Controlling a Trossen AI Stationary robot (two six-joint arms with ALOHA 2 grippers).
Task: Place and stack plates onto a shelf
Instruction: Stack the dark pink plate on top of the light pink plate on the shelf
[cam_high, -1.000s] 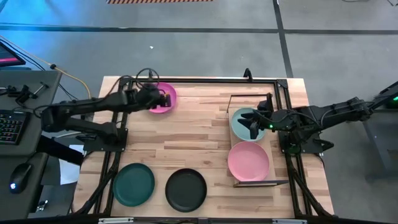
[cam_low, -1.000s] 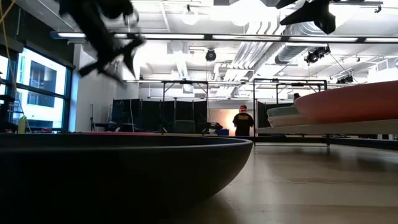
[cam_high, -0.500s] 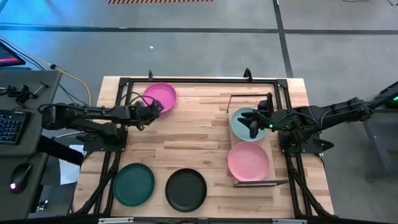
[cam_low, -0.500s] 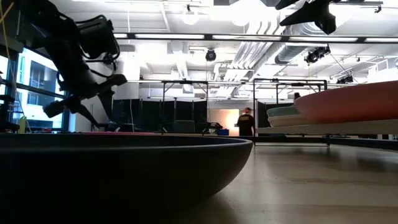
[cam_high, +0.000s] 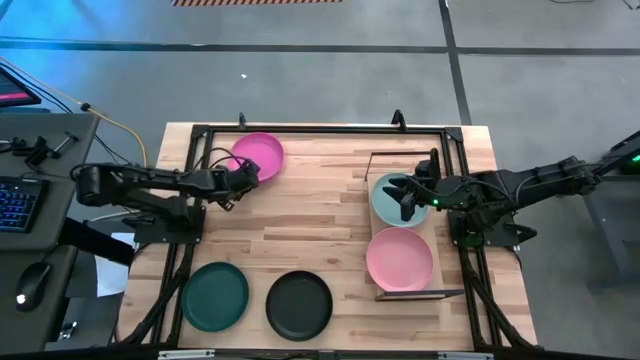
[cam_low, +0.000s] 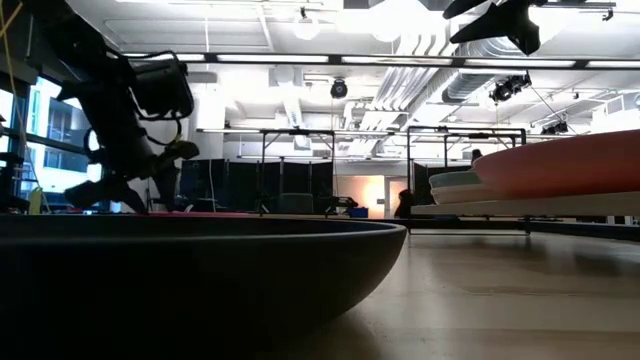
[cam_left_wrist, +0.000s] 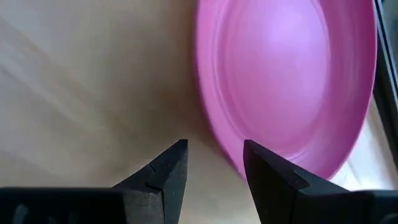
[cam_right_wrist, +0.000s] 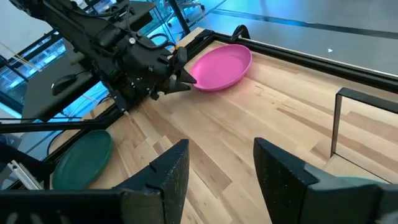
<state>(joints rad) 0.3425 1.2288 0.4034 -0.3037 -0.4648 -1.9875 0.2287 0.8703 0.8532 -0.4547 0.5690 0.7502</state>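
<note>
The magenta plate (cam_high: 260, 156) will come up by itself and leave empty planks when the robot lifts it, because only a thin magenta rim (cam_left_wrist: 217, 132) can be seen above the planks.
The magenta plate (cam_high: 258, 155) (cam_left_wrist: 286, 81) lies flat at the table's far left. My left gripper (cam_high: 243, 176) (cam_left_wrist: 214, 158) is open and low at the plate's near-left rim; the rim runs into the gap between its fingers. My right gripper (cam_high: 405, 200) (cam_right_wrist: 217, 155) hangs open above the pale teal plate (cam_high: 392, 200), which lies on the shelf (cam_high: 436, 240). The light pink plate (cam_high: 399, 258) fills the shelf's near half. The dark green plate (cam_high: 215, 296) and the black plate (cam_high: 298, 305) lie near the table's near edge. No cream-peach plate shows. My left gripper has one finger (cam_left_wrist: 264, 174) over the magenta plate's near-left rim (cam_left_wrist: 227, 152) and the other (cam_left_wrist: 171, 171) over the bare table beside it, pointing steeply down from the table's left. Whether either finger touches the plate, I cannot tell.
A black wire frame (cam_high: 300, 130) runs round the tabletop, close behind the magenta plate. The shelf's own wire posts (cam_high: 434, 158) stand at its far end. Bare planks (cam_high: 320, 215) lie between the two arms. A keyboard and a mouse sit off the table's left.
My left gripper has drawn back from above the magenta plate toward the table's left and near edge, and has dropped to table level at the plate's rim. The plates and my right arm have kept still.
</note>
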